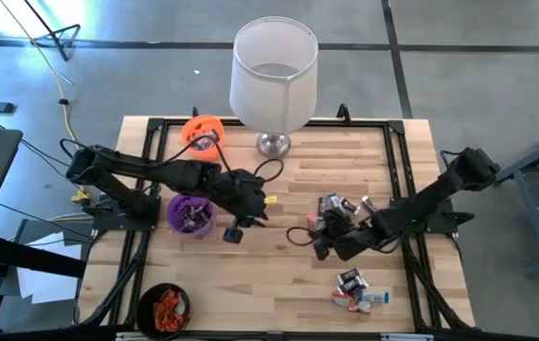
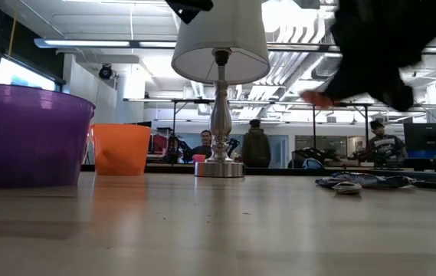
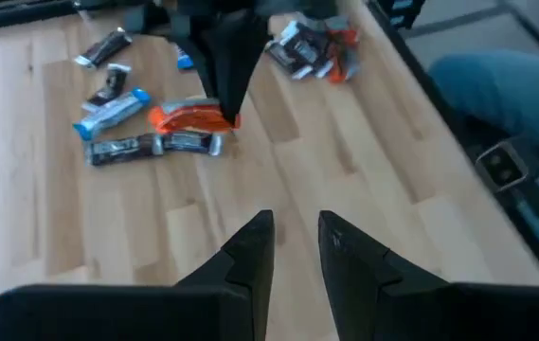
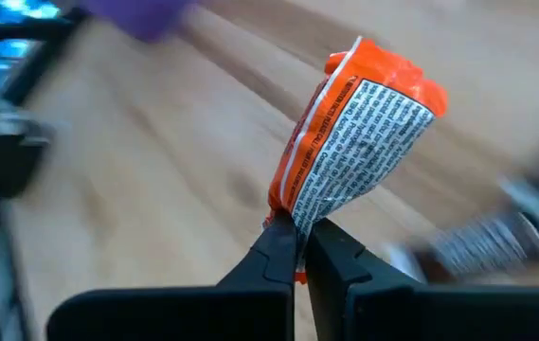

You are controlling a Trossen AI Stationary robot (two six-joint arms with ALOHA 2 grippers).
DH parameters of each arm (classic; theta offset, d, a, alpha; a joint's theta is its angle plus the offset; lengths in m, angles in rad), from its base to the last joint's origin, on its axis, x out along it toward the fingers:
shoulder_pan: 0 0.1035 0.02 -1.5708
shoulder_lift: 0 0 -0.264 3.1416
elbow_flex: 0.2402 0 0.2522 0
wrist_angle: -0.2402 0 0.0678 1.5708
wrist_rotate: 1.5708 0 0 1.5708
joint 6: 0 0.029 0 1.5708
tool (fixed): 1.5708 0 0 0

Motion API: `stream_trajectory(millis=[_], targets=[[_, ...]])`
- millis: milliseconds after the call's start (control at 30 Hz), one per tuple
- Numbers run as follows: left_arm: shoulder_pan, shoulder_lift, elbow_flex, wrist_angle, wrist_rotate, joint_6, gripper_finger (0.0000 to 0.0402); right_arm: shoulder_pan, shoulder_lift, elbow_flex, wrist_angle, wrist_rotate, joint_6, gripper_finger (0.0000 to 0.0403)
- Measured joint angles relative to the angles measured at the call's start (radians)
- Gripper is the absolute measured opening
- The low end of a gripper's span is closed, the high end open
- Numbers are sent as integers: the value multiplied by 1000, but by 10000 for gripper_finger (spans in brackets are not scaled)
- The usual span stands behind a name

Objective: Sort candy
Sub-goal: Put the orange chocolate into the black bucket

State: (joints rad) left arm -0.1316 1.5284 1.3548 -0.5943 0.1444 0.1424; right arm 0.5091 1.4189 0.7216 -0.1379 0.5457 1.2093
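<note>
I should hold out the candy's loose end [image 4: 383, 99] so my left gripper can take it, because the black cup of orange-red candies [image 1: 167, 310] is far away from my right gripper.
My right gripper [image 4: 299, 248] is shut on an orange-red wrapped candy [image 4: 359, 142] and hangs over the table's right half [image 1: 322, 244], beside a cluster of dark brown, silver and blue candies [image 1: 340, 206]. A second candy cluster [image 1: 357, 289] lies nearer the near edge. In the low view the candy shows as an orange blur [image 2: 317, 98] above the table. My left gripper [image 3: 296, 242] is open and empty, hovering right next to the purple cup [image 1: 190, 213], pointing toward the right arm [image 1: 234, 230]. The black cup [image 1: 164, 309] holds orange-red candies; the orange cup [image 1: 203, 133] stands by the far edge. My right gripper pinches the orange-red candy by one crimped end of its wrapper [image 4: 293, 220] between its two fingertips. The rest of the candy sticks out past the fingers. The low view shows it lifted clear of the table.
A lamp with a white shade [image 1: 274, 71] stands at the middle of the far edge. Loose candies [image 3: 122, 109] lie on the wood under the right arm. Bare wood [image 1: 278, 294] stretches between the cups and the candy clusters. People show beyond the table [image 2: 256, 146].
</note>
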Motion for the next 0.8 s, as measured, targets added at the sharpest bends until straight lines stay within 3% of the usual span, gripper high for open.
stream_trajectory(millis=[133, 200, 433, 567, 800], targets=[[-65, 0, 0, 60, -24, -51, 74, 18, -1, 122, -25, 78, -194, 0], [-105, 0, 0, 108, -83, -62, 74, 30, -1, 177, -51, 115, -277, 0], [-247, 0, -9, 372, -463, 39, 74, 100, -3, 281, -58, 380, -609, 0], [-282, -7, -124, 663, -619, 107, 74, 149, -3, 279, -41, 534, -732, 0], [-246, -11, -277, 1012, -579, 94, 74, 189, -3, 278, -7, 687, -855, 0]])
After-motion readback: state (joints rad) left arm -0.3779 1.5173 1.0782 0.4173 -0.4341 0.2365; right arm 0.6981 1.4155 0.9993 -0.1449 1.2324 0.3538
